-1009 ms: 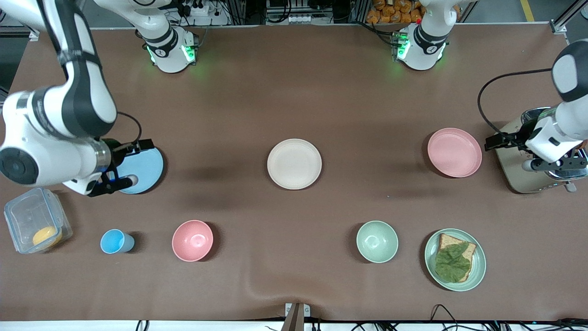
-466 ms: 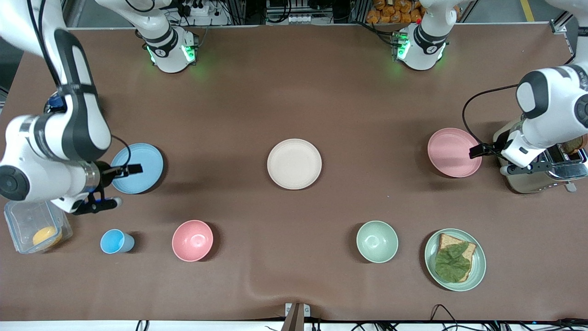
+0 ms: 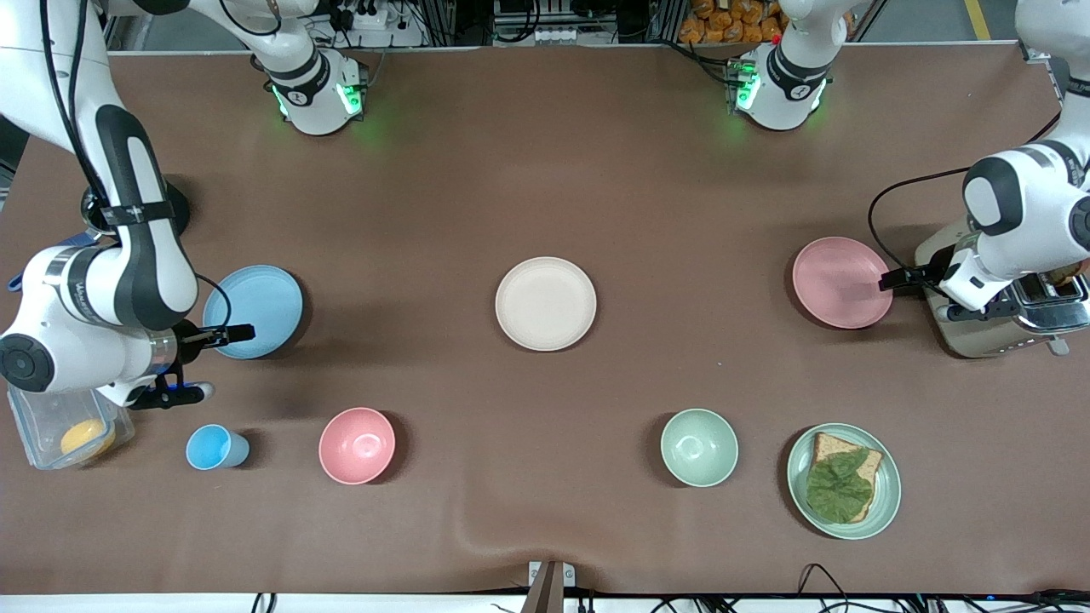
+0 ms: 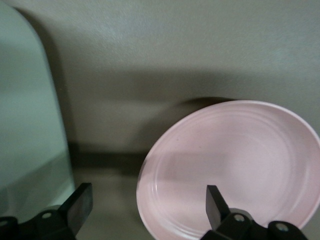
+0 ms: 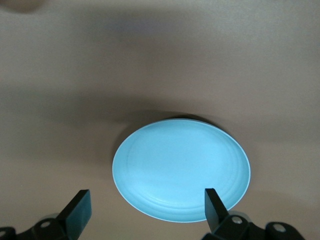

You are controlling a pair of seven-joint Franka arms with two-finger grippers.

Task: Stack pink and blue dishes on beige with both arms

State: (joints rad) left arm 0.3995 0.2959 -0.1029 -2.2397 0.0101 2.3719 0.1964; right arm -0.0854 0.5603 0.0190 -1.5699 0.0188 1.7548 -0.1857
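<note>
The pink plate [image 3: 840,283] is about as wide as the beige plate's round rim [image 3: 547,303], so I expect it to nest and nearly hide that rim when I lower it.
The beige plate [image 3: 545,304] lies at the table's middle. Toward the right arm's end lies the blue plate [image 3: 255,311] [image 5: 180,170]. My right gripper [image 3: 209,364] [image 5: 146,207] hangs open, tilted toward it, one finger over the plate's rim and the other over bare table; nothing is between the fingers. Toward the left arm's end lies the pink plate [image 3: 841,283] [image 4: 235,170]. My left gripper [image 3: 924,296] [image 4: 147,207] is open and straddles the rim on the toaster's side, one finger over the plate and one off it. It holds nothing.
A silver toaster [image 3: 1005,328] stands next to the pink plate, under the left wrist. A clear box [image 3: 51,421] holding something orange sits beside the right wrist. Nearer the camera stand a blue cup [image 3: 213,447], pink bowl [image 3: 357,445], green bowl [image 3: 699,447] and green plate [image 3: 886,489] with bread.
The right gripper has drawn back from over the blue plate to its rim. The left gripper has come from over the toaster to the pink plate's rim. Both stayed open.
</note>
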